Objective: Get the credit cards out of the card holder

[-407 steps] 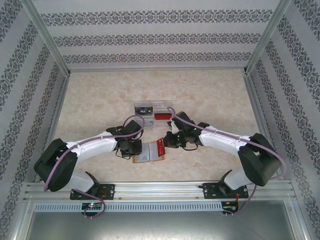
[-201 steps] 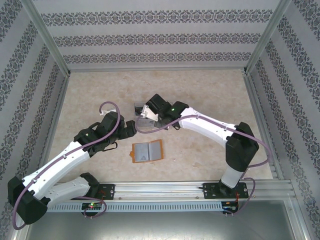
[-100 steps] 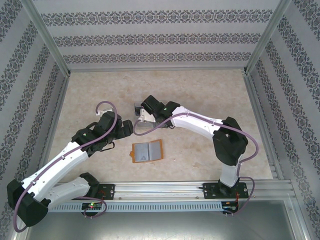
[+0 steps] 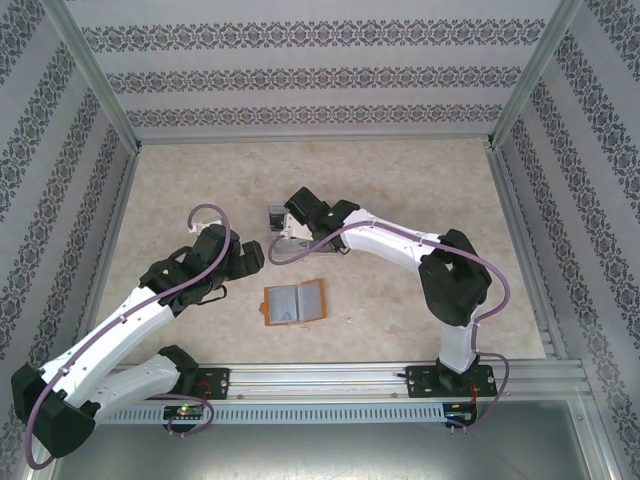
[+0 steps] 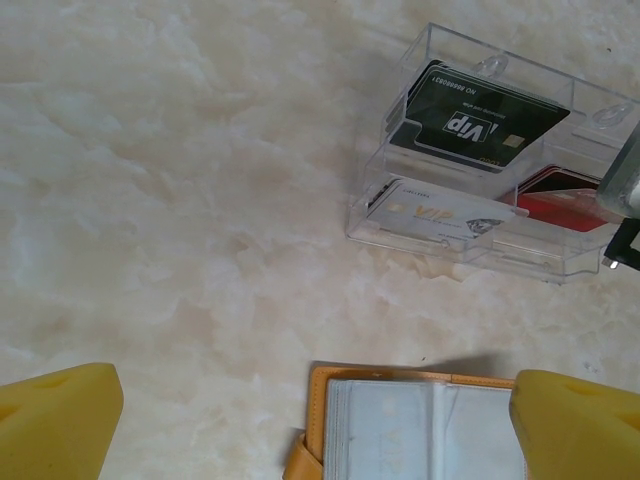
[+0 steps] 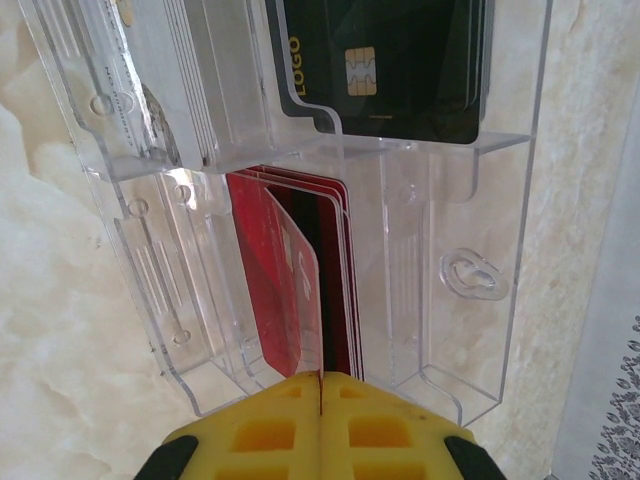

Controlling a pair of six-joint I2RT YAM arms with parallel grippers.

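Note:
I should have my right gripper leave the red card in the tray and help turn a sleeve from the holder's edge [image 4: 324, 300], because the card holder's upward sleeves [image 4: 284, 304] are empty.
The orange-tan card holder [image 4: 295, 303] lies open on the table, its grey-blue sleeves [image 5: 420, 430] facing up. My left gripper [image 4: 250, 262] hovers open just left of it, its yellow fingers [image 5: 55, 420] spread wide with nothing between them [image 5: 315, 420]. My right gripper [image 4: 287, 228] is over the clear tray [image 4: 276, 214] and shut on a red credit card [image 6: 285, 270]. That card stands tilted inside a tray compartment beside other red cards [image 6: 340, 260]. The yellow pads [image 6: 270, 420] meet on its edge.
The clear plastic tray [image 5: 400, 225] also holds a black VIP card [image 5: 475, 120], a black card with a chip [image 6: 400, 60] and white cards [image 6: 170, 100]. Marble tabletop lies bare to the left [image 5: 180, 200]. Patterned walls enclose the table.
The right gripper carried the red card from the card holder to the tray and has settled lower into it. The left arm drew back to the left and now hovers open.

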